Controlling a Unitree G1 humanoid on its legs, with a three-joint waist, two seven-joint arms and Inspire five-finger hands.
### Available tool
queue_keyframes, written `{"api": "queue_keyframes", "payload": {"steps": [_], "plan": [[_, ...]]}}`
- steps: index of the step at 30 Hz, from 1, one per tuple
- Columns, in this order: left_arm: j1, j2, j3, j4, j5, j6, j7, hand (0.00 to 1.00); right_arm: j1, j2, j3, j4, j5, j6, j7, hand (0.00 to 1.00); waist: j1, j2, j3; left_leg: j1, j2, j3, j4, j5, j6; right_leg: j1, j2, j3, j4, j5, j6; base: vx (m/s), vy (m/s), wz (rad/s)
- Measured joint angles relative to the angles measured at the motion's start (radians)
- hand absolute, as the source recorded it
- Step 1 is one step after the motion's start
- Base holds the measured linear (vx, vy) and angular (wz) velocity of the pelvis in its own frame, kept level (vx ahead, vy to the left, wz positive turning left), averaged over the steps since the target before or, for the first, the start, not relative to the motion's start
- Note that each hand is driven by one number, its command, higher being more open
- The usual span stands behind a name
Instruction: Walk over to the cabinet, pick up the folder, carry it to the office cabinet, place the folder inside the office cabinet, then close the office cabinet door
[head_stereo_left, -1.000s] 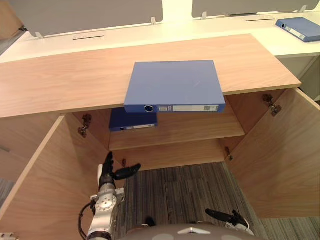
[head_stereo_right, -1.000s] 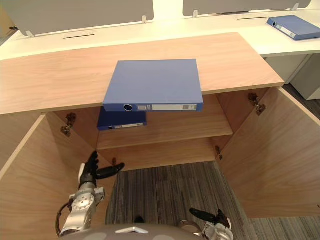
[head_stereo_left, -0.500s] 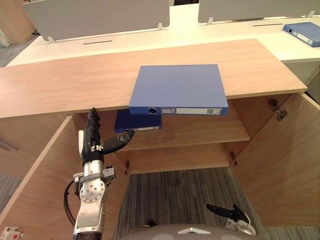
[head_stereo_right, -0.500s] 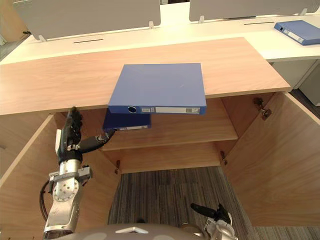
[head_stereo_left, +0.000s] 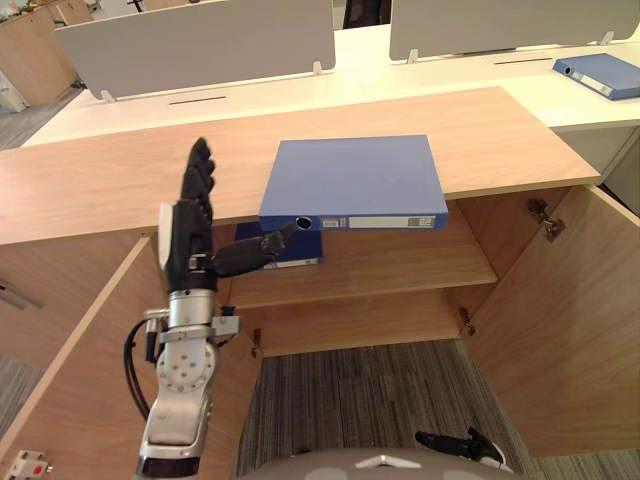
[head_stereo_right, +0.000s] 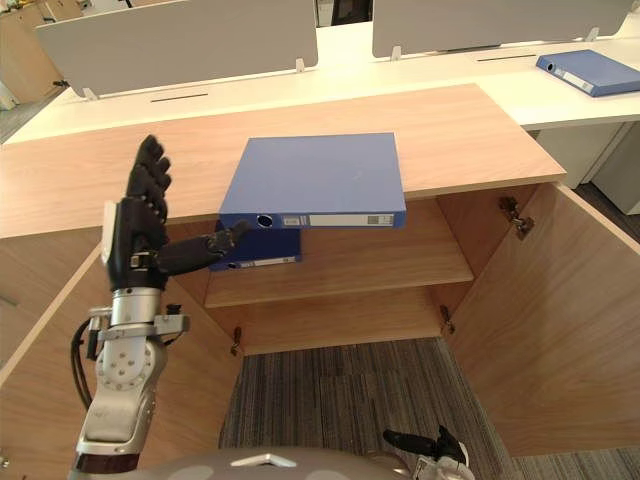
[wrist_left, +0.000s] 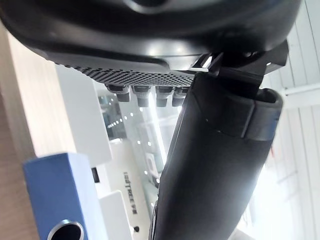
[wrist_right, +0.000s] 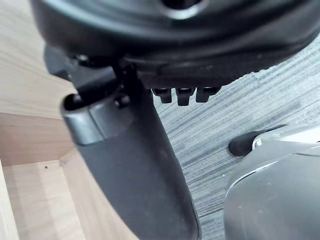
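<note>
I can see that the blue folder's upward side (head_stereo_left: 352, 170) is plain, so I expect a white label to be hidden on its bottom side when I lift and turn it.
A blue folder (head_stereo_left: 350, 180) lies flat on the wooden cabinet top (head_stereo_left: 120, 180), its spine overhanging the front edge. My left hand (head_stereo_left: 190, 235) is raised to the folder's left, open, fingers straight up and the thumb reaching toward the spine's left corner without touching it. The left wrist view shows that spine corner (wrist_left: 60, 195) beyond the thumb. My right hand (head_stereo_left: 462, 441) hangs low over the carpet, open and holding nothing. The cabinet's two doors stand open below.
A second blue folder (head_stereo_left: 300, 248) lies on the upper shelf (head_stereo_left: 400, 265) inside the cabinet. A third one (head_stereo_left: 598, 75) rests on the white desk at the back right. The open right door (head_stereo_left: 570, 330) and left door (head_stereo_left: 70, 380) flank the carpeted floor.
My left hand has risen from just below the cabinet top by the left door up to cabinet-top height beside the folder. The right hand stays low. The folders have not moved.
</note>
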Motion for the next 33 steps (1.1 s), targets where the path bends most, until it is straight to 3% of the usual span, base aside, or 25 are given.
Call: {"api": "queue_keyframes", "payload": {"steps": [9,15,21,27,33], "plan": [[-0.147,0.076,-0.218,0.021,0.179,0.000,-0.033,1.00,0.001,-0.013,0.070,0.014,-0.001,0.000,0.000,1.00,-0.015,-0.004,-0.022,-0.005,0.011,0.018,0.000,0.003,-0.004,-0.026,0.014,0.029,0.018,0.001,-0.003,-0.04,-0.012,-0.10],[-0.242,0.139,-0.338,0.116,0.381,-0.002,-0.052,1.00,-0.001,-0.017,0.086,0.020,0.000,0.000,-0.003,1.00,-0.028,-0.006,-0.033,0.003,0.013,0.016,-0.001,0.003,-0.004,-0.030,0.017,0.034,0.016,0.004,-0.008,-0.02,-0.001,-0.04],[-0.252,0.150,-0.356,0.194,0.550,0.003,-0.022,1.00,-0.002,-0.019,0.107,0.020,0.001,0.000,-0.018,1.00,-0.037,-0.013,-0.030,0.001,0.013,0.009,-0.001,0.003,-0.004,-0.022,0.017,0.026,-0.011,0.013,-0.009,-0.03,0.000,0.03],[-0.257,0.146,-0.357,0.229,0.723,0.042,0.068,1.00,-0.004,0.004,0.107,0.020,0.002,-0.001,-0.025,1.00,-0.045,-0.043,-0.020,-0.006,0.012,-0.005,-0.001,0.003,-0.005,-0.006,0.016,0.011,-0.047,0.029,-0.009,-0.01,-0.003,0.05],[-0.265,0.138,-0.357,0.302,0.814,0.097,0.099,1.00,-0.011,0.008,0.106,0.022,0.007,-0.001,-0.036,1.00,-0.051,-0.046,-0.020,-0.006,0.010,-0.005,-0.001,0.003,-0.005,-0.004,0.013,0.012,-0.055,0.036,-0.007,-0.02,0.002,0.00]]}}
